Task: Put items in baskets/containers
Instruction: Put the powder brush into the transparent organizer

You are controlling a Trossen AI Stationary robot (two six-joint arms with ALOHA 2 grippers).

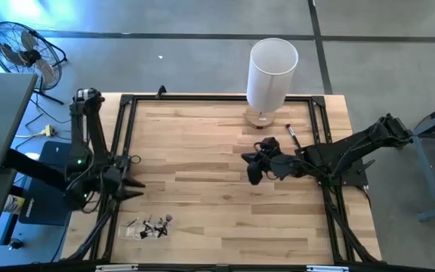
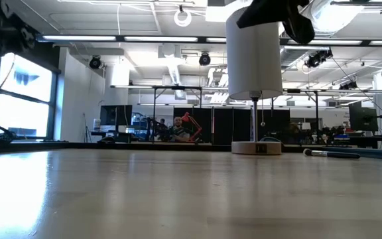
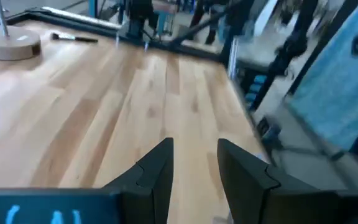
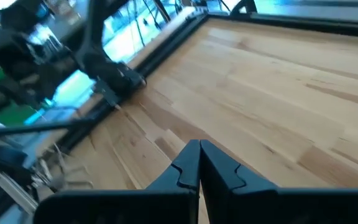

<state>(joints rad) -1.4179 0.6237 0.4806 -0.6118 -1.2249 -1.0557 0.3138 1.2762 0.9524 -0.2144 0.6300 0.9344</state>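
Note:
Next, my right gripper picks up the dark brush (image 1: 294,136) next to the lamp base, holding its bristle end (image 1: 288,126), and passes it to my left gripper, because the brush is far from my left gripper.
A small heap of thin dark brushes (image 1: 155,224) lies near the table's near-left corner, beside a pale see-through bag (image 1: 132,227). Both show faintly in the right wrist view (image 4: 42,174). One more dark brush (image 1: 293,137) lies flat by the lamp base at the far right, also seen low (image 2: 330,153) and from the left wrist (image 3: 73,38). My left gripper (image 1: 137,190) hovers open at the left edge, just beyond the heap (image 3: 194,165). My right gripper (image 1: 254,175) is shut above the table's middle right (image 4: 199,163), holding nothing.
A lamp with a tall white cylinder shade (image 1: 273,69) stands on a round wooden base (image 1: 260,119) at the far edge. A black frame rail (image 1: 119,143) borders the table. Bare wood (image 1: 202,181) lies between the two grippers. A fan (image 1: 20,47) stands off the table's far left.

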